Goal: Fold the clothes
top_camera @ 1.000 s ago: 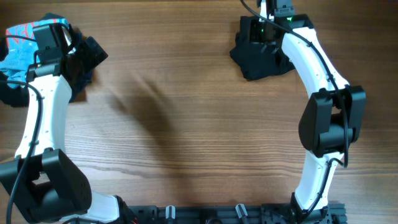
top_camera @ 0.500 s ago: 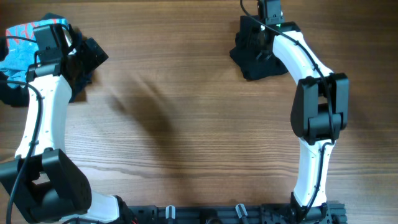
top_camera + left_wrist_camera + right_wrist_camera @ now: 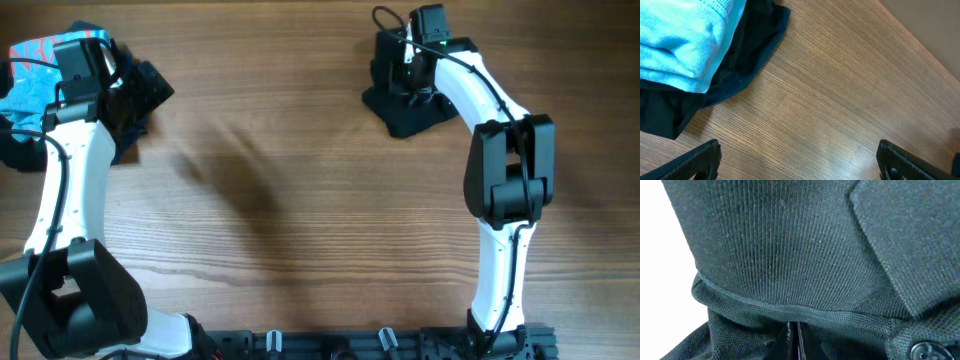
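Observation:
The robot's right gripper is pinching the black garment [image 3: 402, 118], and the middle of the wooden table [image 3: 315, 155] is clear. The robot should keep carrying the garment there until it rests.
The clothes [image 3: 405, 105] are a bunched black garment at the far middle-right of the table. In the right wrist view their fine knit [image 3: 790, 245] fills nearly the whole frame, with a seam and a small button low on the right. My right gripper [image 3: 403, 62] sits on top of the bundle. Its jaws [image 3: 795, 342] are pressed together, with black fabric pinched at them and draped over them. At the far left, my left gripper [image 3: 142, 92] hovers beside another pile, and its fingers [image 3: 700, 160] stand wide apart over bare wood.
A light-blue garment [image 3: 40, 65] lies on dark garments [image 3: 740, 65] at the far left corner, just left of my left gripper. The wooden table [image 3: 300, 200] spreads between the arms. A black rail [image 3: 350, 345] runs along the near edge.
My right gripper has swung left and slightly nearer, and the black bundle has shifted left with it. The left arm has not moved.

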You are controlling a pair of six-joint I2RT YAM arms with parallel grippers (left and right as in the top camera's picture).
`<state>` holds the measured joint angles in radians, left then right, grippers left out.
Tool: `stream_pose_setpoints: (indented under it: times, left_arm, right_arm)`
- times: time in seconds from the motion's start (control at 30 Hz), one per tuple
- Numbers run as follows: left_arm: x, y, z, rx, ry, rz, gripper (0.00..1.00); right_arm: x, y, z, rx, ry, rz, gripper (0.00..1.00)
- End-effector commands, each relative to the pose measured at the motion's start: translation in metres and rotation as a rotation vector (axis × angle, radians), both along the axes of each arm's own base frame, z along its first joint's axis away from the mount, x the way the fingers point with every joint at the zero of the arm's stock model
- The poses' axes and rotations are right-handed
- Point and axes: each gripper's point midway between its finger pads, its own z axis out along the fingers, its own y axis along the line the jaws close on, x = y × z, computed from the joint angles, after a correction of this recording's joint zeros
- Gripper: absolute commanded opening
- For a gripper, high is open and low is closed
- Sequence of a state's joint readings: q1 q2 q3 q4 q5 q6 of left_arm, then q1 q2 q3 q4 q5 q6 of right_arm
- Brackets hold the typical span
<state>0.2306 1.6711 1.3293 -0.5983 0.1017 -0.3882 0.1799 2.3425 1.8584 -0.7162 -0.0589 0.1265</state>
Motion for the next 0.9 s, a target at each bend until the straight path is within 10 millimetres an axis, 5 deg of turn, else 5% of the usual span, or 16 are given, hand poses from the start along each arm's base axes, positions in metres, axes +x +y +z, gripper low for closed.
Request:
stream_pose_setpoints:
  times: [0.0,0.47,0.87]
  left_arm:
    - [0.003,0.003,-0.001,0.001,0.0,0.014,1.0]
    - [0.001,0.016,-0.002,0.103,0.018,-0.007,1.0]
    - [0.003,0.016,0.0,0.105,0.01,-0.007,1.0]
  right_arm:
    - [-0.052,0.055,-0.046,0.036,0.17,0.294,0.04]
    - [-0.15,0.135,-0.041,0.111,0.334,0.864,0.04]
    - [-0.196,0.18,-0.02,0.102,0.281,1.293,0.05]
